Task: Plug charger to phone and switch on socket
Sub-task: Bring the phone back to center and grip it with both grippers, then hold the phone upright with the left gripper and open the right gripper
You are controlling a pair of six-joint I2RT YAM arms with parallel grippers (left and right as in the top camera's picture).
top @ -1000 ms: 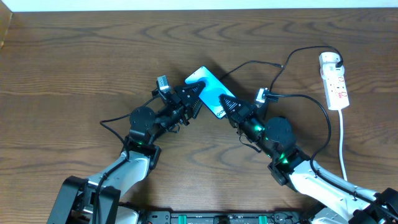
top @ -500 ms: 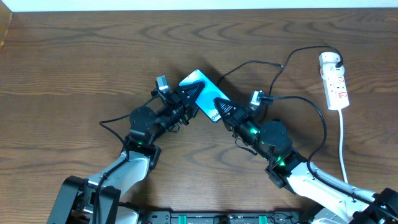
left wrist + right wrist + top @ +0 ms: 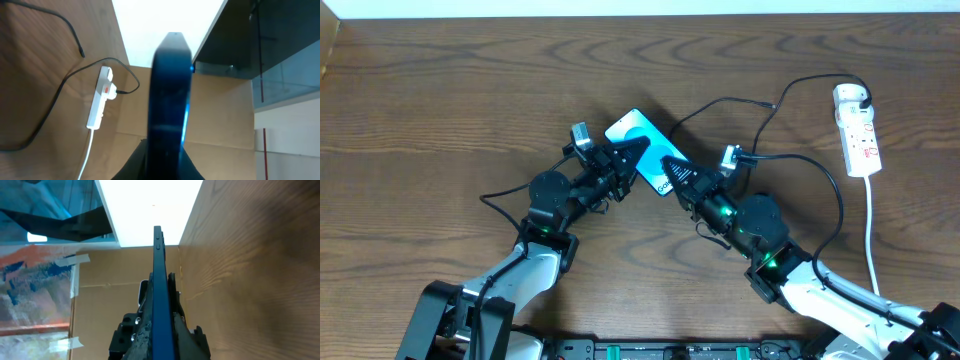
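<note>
My right gripper should release the phone's lower end (image 3: 663, 187) and grab the cable (image 3: 760, 102) near its tip, as both grippers hold the phone with the charger cable's tip free.
The phone (image 3: 638, 140), blue screen lit, is held at the table's middle between both grippers. My left gripper (image 3: 629, 158) is shut on its left edge and my right gripper (image 3: 672, 168) is shut on its lower right end. It shows edge-on in the left wrist view (image 3: 170, 85) and the right wrist view (image 3: 159, 275). The charger's black cable (image 3: 720, 100) lies behind the phone, its tip (image 3: 767, 104) free on the table. Its white adapter (image 3: 852, 96) sits in the socket (image 3: 862, 145), a white strip at the far right, also in the left wrist view (image 3: 99, 100).
The strip's white cord (image 3: 872, 230) runs toward the front edge on the right. A black wrist-camera cable (image 3: 840, 190) loops beside my right arm. A cardboard wall stands behind the table in both wrist views.
The phone has shifted a little to the left. My right gripper moved left with it; my left gripper stayed nearly still on its edge.
</note>
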